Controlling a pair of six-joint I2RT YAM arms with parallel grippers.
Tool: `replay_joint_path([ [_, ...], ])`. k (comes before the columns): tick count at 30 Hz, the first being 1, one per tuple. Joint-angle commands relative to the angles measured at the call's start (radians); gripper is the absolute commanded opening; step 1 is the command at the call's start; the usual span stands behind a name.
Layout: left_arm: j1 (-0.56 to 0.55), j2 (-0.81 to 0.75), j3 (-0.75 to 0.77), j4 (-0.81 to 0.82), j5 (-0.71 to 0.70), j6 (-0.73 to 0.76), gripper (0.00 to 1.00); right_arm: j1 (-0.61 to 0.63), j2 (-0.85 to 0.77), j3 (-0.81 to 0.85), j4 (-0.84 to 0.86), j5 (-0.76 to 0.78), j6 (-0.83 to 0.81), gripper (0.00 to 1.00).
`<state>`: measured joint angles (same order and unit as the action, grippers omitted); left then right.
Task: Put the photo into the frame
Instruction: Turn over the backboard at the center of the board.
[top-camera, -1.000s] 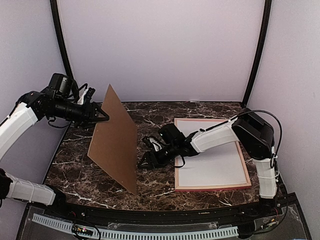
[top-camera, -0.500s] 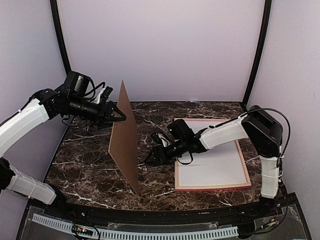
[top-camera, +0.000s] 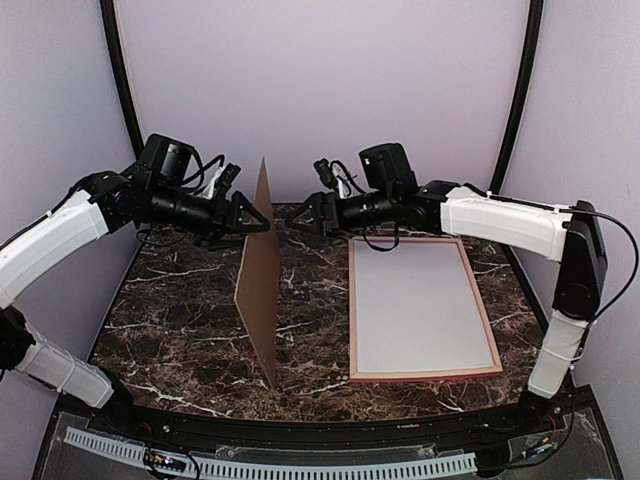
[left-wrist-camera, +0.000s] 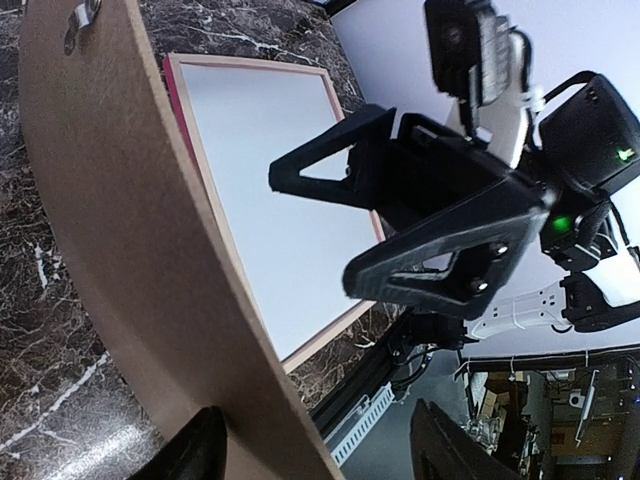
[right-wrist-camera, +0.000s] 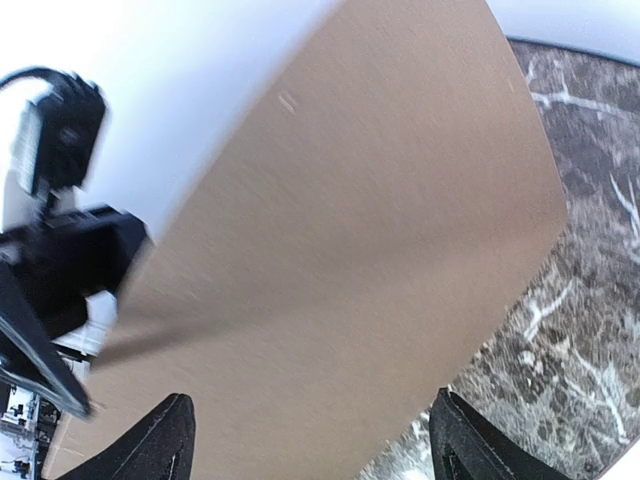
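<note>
The frame (top-camera: 424, 308) lies on the other side of the upright board from the robot's left gripper, so the right gripper should grab the board's top edge (top-camera: 262, 188) and lift the board over the frame.
A brown cardboard board (top-camera: 260, 285) stands almost on edge mid-table, its lower edge on the marble. My left gripper (top-camera: 258, 222) is at its top edge, open, with the board (left-wrist-camera: 130, 250) running between the spread jaws (left-wrist-camera: 320, 445). My right gripper (top-camera: 295, 220) hovers just right of the board's top, open, and faces the flat brown side (right-wrist-camera: 340, 230). The frame (top-camera: 489, 330), pink-railed, lies flat at the right and is filled by a plain white surface (top-camera: 420, 305). I cannot tell whether that surface is the photo; no printed picture shows.
The tabletop (top-camera: 170, 320) is dark marble. Black enclosure posts (top-camera: 120, 80) stand at the back corners before pale walls. A white slotted cable strip (top-camera: 300, 468) runs along the near edge. The right arm (top-camera: 500, 220) reaches over the frame's far end.
The board has tipped up from leaning left to nearly on edge as the left gripper moved right. The right gripper rose from the table to the board's top. Both sets of jaws widened.
</note>
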<state>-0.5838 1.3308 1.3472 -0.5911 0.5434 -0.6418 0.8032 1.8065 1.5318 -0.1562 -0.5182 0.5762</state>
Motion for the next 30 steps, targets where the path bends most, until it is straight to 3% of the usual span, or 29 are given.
replay_joint_path([
  [1, -0.022, 0.000, 0.047, 0.044, 0.028, -0.013, 0.67, -0.006, 0.013, 0.126, -0.079, 0.013, 0.000, 0.82],
  [11, -0.059, 0.010, 0.046, 0.077, 0.032, -0.020, 0.69, -0.006, 0.062, 0.231, -0.090, -0.043, 0.064, 0.82],
  [24, -0.086, 0.001, -0.049, 0.150, 0.025, -0.029, 0.69, -0.008, 0.013, 0.150, -0.145, 0.001, 0.038, 0.76],
  [30, -0.083, -0.070, -0.236, 0.137, -0.241, -0.051, 0.69, -0.025, -0.024, 0.007, -0.104, 0.015, 0.046, 0.65],
])
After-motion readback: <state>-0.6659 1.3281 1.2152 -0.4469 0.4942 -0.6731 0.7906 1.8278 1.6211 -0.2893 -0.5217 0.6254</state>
